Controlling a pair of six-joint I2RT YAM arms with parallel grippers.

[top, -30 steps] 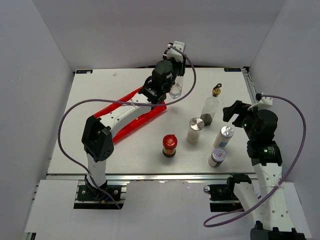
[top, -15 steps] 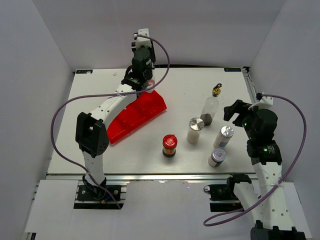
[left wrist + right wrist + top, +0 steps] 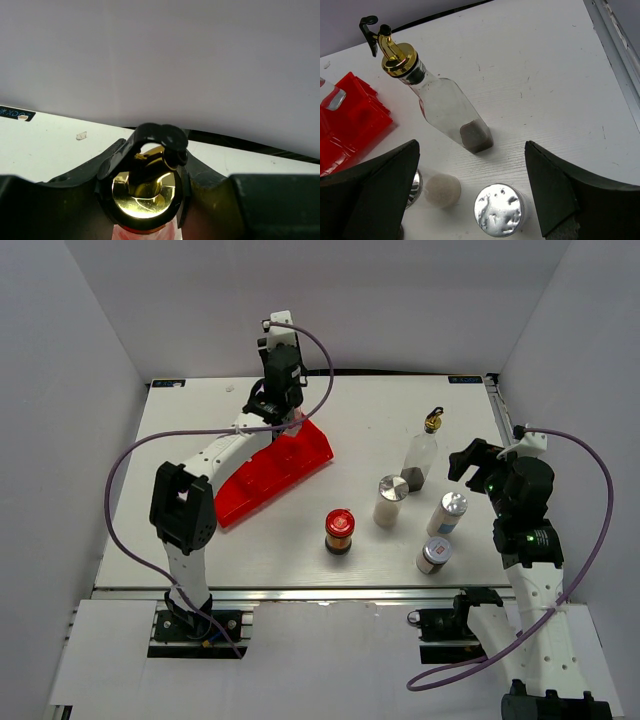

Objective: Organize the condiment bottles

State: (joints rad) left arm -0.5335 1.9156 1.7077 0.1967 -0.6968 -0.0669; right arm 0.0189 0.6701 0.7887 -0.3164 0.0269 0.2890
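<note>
I should keep lowering the glass bottle (image 3: 294, 422) with my left gripper until its base sits inside, because the bottle hangs upright over the free far end of the red tray (image 3: 308, 446).
My left gripper (image 3: 286, 406) is shut on a clear glass bottle with a gold pourer (image 3: 144, 189), held upright over the far end of the red tray (image 3: 280, 465); the tray's red shows below the bottle. My right gripper (image 3: 470, 462) is open and empty, hovering above the right-hand group. In the right wrist view its fingers (image 3: 370, 190) straddle a silver-lidded shaker (image 3: 499, 209). The second glass bottle (image 3: 420, 455) stands at the right. Three white shakers stand near it (image 3: 391, 500), (image 3: 447, 512), (image 3: 435, 554). The red-lidded dark jar (image 3: 339, 530) stands at the centre front.
The red divided tray lies diagonally on the left half of the white table (image 3: 200, 440). White walls enclose the table on three sides. The left arm stretches along the tray. A metal rail runs along the table's right edge (image 3: 615, 45).
My left arm has swung the held bottle left from beside the tray's far corner to above the tray's far end. The right arm has not moved.
</note>
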